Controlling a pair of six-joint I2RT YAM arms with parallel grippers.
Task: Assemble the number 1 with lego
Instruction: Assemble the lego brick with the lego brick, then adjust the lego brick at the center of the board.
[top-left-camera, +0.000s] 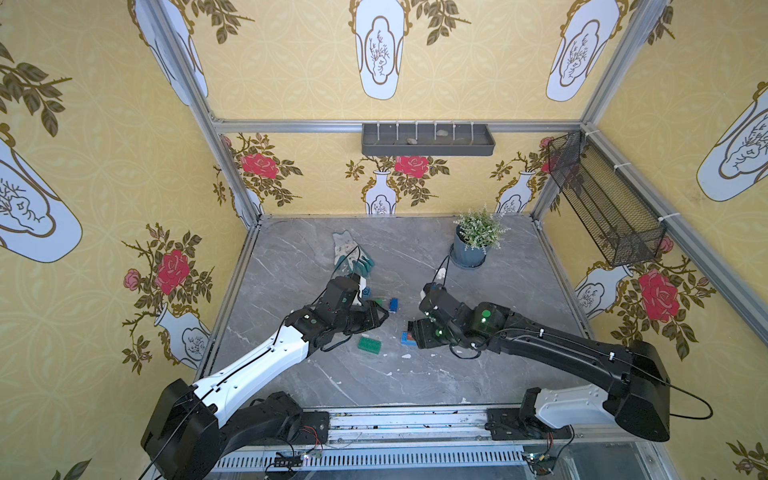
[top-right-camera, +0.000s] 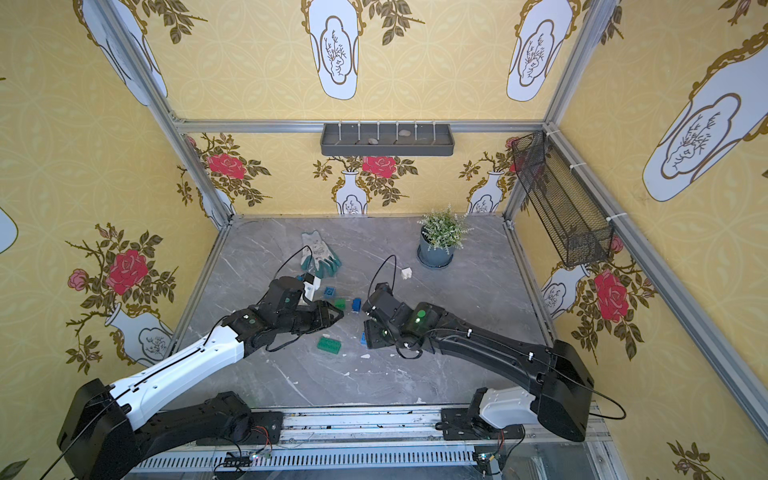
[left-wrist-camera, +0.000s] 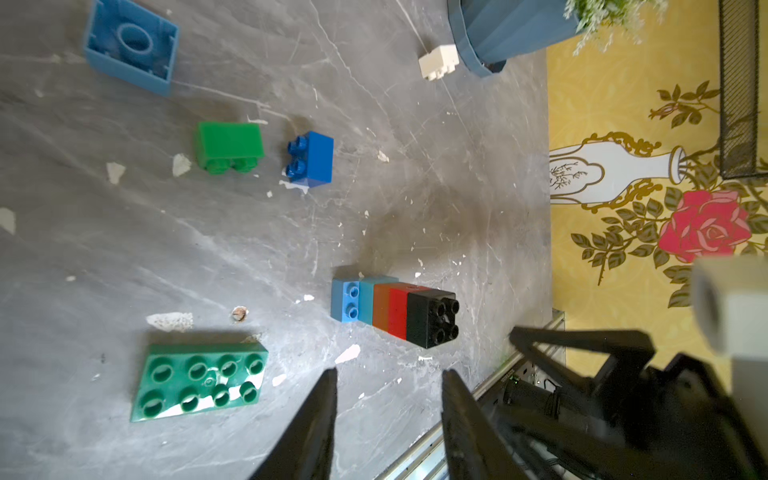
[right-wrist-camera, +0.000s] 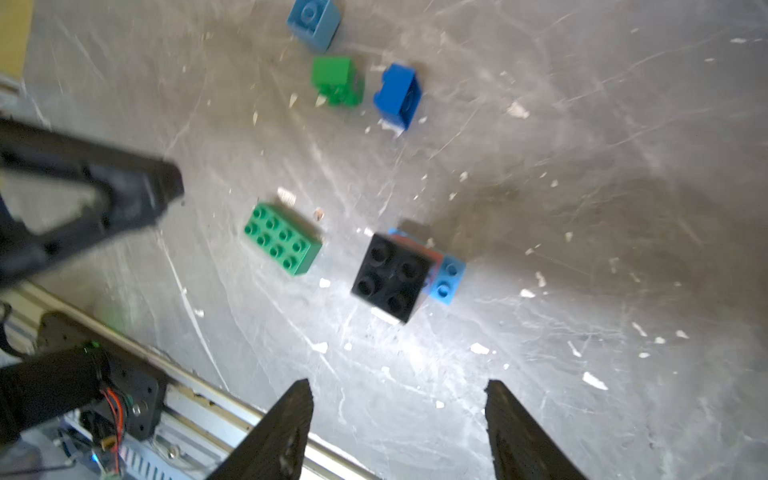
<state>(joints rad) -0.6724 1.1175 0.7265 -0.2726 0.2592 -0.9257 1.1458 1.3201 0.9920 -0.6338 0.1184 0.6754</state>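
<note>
The lego stack (right-wrist-camera: 445, 280) is standing crooked to the front rail, so the robot's right gripper should get in line with the black brick (right-wrist-camera: 392, 276), take hold of it and turn the stack until it is straight.
A lego stack (left-wrist-camera: 395, 309) stands on the grey table: a light blue base with two bare studs, then orange, red and black on top. It also shows in the right wrist view (right-wrist-camera: 390, 276), and half hidden by my right gripper in both top views (top-left-camera: 406, 337) (top-right-camera: 363, 338). A long green brick (top-left-camera: 370, 345) (left-wrist-camera: 199, 380) lies beside it, studs up. Further back lie a small green brick (left-wrist-camera: 228, 145), a blue brick (left-wrist-camera: 313, 162) and an upturned blue brick (left-wrist-camera: 133, 45). My left gripper (left-wrist-camera: 388, 372) (top-left-camera: 384, 316) and right gripper (right-wrist-camera: 399, 382) (top-left-camera: 412, 331) are both open and empty.
A white brick (top-left-camera: 441, 273) lies near a potted plant (top-left-camera: 471, 249) at the back right. A glove (top-left-camera: 351, 253) lies at the back behind my left arm. White flecks dot the table. A grey tray (top-left-camera: 428, 139) and a mesh basket (top-left-camera: 602, 208) hang on the walls.
</note>
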